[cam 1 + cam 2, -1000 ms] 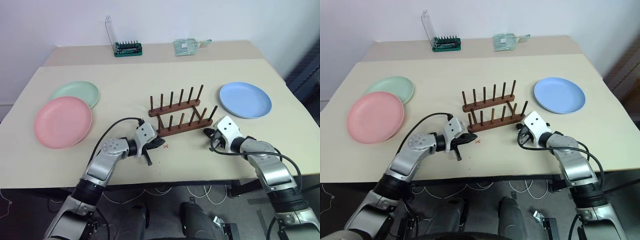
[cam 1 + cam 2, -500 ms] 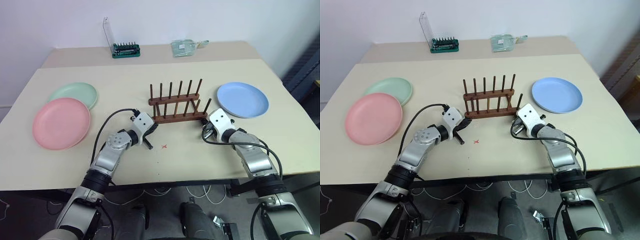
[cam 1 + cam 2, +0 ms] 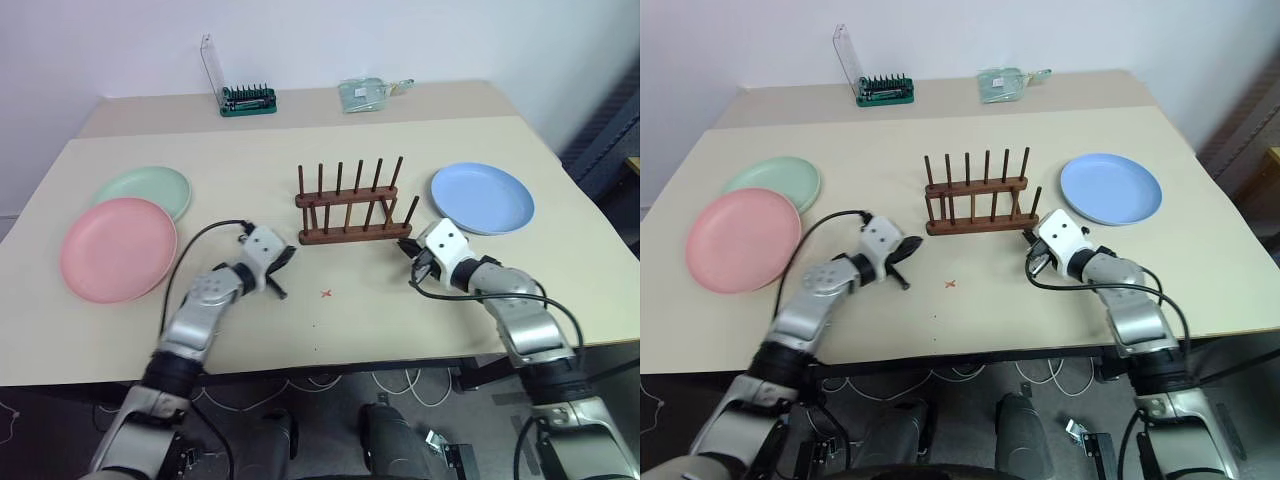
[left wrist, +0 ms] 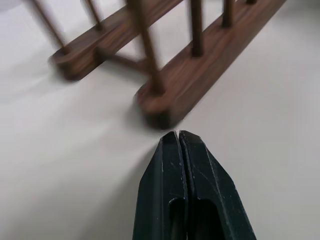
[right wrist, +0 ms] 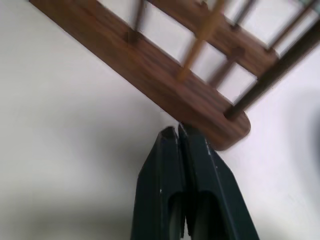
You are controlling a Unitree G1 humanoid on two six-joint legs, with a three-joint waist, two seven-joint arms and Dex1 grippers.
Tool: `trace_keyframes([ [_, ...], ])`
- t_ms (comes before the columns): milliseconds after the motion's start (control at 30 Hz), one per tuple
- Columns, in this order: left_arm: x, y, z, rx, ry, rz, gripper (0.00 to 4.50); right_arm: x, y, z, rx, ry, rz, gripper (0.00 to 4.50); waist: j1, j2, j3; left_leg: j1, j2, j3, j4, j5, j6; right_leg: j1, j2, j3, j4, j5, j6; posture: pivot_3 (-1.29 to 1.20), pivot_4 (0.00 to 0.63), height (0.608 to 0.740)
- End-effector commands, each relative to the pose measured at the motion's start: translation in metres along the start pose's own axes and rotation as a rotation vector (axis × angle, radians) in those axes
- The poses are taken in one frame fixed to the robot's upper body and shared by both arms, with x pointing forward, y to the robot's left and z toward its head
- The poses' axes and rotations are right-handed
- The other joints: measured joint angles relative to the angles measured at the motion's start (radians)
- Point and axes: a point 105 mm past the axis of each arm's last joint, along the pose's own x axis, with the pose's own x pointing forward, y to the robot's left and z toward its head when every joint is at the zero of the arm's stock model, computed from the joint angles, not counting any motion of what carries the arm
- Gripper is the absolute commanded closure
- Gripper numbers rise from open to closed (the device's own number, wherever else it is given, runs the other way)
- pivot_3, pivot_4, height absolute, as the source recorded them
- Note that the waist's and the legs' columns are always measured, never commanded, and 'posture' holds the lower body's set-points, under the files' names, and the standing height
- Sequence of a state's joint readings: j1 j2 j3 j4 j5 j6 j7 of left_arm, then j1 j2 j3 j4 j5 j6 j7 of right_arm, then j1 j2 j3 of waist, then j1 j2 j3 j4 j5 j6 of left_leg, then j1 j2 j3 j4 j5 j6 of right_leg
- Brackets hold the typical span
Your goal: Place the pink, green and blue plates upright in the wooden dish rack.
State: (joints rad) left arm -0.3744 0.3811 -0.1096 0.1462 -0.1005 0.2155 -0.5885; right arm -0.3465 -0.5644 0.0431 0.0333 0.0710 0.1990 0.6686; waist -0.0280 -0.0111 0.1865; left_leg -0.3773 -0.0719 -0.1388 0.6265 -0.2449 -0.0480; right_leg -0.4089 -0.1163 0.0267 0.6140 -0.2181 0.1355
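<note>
The pink plate [image 3: 118, 250] is out of reach for my right gripper. My left gripper should pick it up by its rim [image 3: 68, 272] and pass it to my right gripper.
The wooden dish rack [image 3: 352, 208] stands at the table's middle, square to the front edge, with nothing between its pegs. The pink plate [image 3: 118, 248] lies flat at the left, and the green plate [image 3: 145, 188] lies just behind it, touching it. Lying flat to the right of the rack is the blue plate [image 3: 482, 197]. My left gripper [image 3: 285, 257] is shut and holds nothing. It sits a little off the rack's left end [image 4: 167, 107]. My right gripper [image 5: 175, 131] is shut too, with its tip at the rack's right end [image 5: 220, 125].
A green tool holder with a clear back [image 3: 247, 98] and a clear packet [image 3: 365, 93] sit on the far table strip. A small red mark [image 3: 326, 293] is on the table in front of the rack. Cables trail from both wrists.
The rack has swung from slanted to square with the table edge. My left gripper has drawn back to the left from the rack's end. The right gripper has risen slightly at the right end.
</note>
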Motion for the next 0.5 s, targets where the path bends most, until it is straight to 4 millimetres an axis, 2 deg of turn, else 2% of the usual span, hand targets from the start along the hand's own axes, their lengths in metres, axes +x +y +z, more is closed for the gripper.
trace_keyframes([
  [33,-0.035,0.027,0.050,-0.162,-0.225,0.032,3.99,-0.011,-0.003,0.037,-0.018,-0.123,0.034,4.50,0.004,-0.001,0.000,0.000,0.000,0.000,0.000,0.000,0.000,0.000,0.000,0.000,0.000,0.000,0.000,0.00,0.150,0.740],
  [67,-0.045,0.035,0.056,-0.184,-0.262,0.050,3.67,-0.011,-0.004,0.038,-0.031,-0.121,0.030,4.50,0.008,-0.001,0.000,0.000,0.000,-0.001,0.001,0.000,0.000,0.000,0.000,0.000,0.000,0.000,0.000,0.00,0.150,0.740],
  [167,-0.096,0.098,0.062,-0.222,-0.327,0.352,2.22,-0.008,-0.002,0.042,-0.064,-0.121,0.048,4.50,0.009,-0.001,0.000,0.000,0.000,0.000,0.001,0.000,0.000,0.001,0.000,0.000,-0.001,0.000,0.000,0.00,0.150,0.740],
  [233,-0.126,0.131,0.056,-0.256,-0.342,0.562,1.15,-0.006,0.006,0.048,-0.064,-0.145,0.097,4.50,0.006,-0.001,0.000,0.000,0.000,0.000,0.000,0.000,0.000,0.000,0.000,0.000,0.000,0.000,0.000,0.00,0.150,0.740],
  [300,-0.156,0.160,0.044,-0.298,-0.323,0.802,0.29,-0.005,0.014,0.059,-0.058,-0.189,0.150,4.50,0.010,-0.001,0.000,0.000,0.000,0.000,0.000,0.000,0.000,0.000,0.000,0.000,-0.001,0.000,0.000,0.00,0.150,0.740],
  [333,-0.171,0.168,0.041,-0.294,-0.323,0.901,0.07,-0.004,0.016,0.063,-0.060,-0.204,0.160,4.50,0.011,-0.001,0.000,0.000,0.000,0.000,0.000,0.000,0.000,0.001,0.000,0.000,-0.001,0.000,0.000,0.00,0.150,0.740],
  [400,-0.191,0.177,0.038,-0.296,-0.327,1.032,0.07,-0.002,0.015,0.068,-0.064,-0.216,0.164,4.50,0.014,-0.003,0.001,0.000,0.000,0.000,0.001,0.000,0.000,0.001,0.000,0.000,-0.001,0.000,0.000,0.00,0.150,0.740],
  [500,-0.221,0.188,0.024,-0.388,-0.318,1.228,0.07,0.003,0.014,0.067,-0.061,-0.216,0.174,4.50,0.019,-0.004,0.001,-0.001,0.000,-0.001,0.001,0.000,0.000,0.001,0.000,0.000,-0.002,0.000,0.000,0.00,0.150,0.740],
])
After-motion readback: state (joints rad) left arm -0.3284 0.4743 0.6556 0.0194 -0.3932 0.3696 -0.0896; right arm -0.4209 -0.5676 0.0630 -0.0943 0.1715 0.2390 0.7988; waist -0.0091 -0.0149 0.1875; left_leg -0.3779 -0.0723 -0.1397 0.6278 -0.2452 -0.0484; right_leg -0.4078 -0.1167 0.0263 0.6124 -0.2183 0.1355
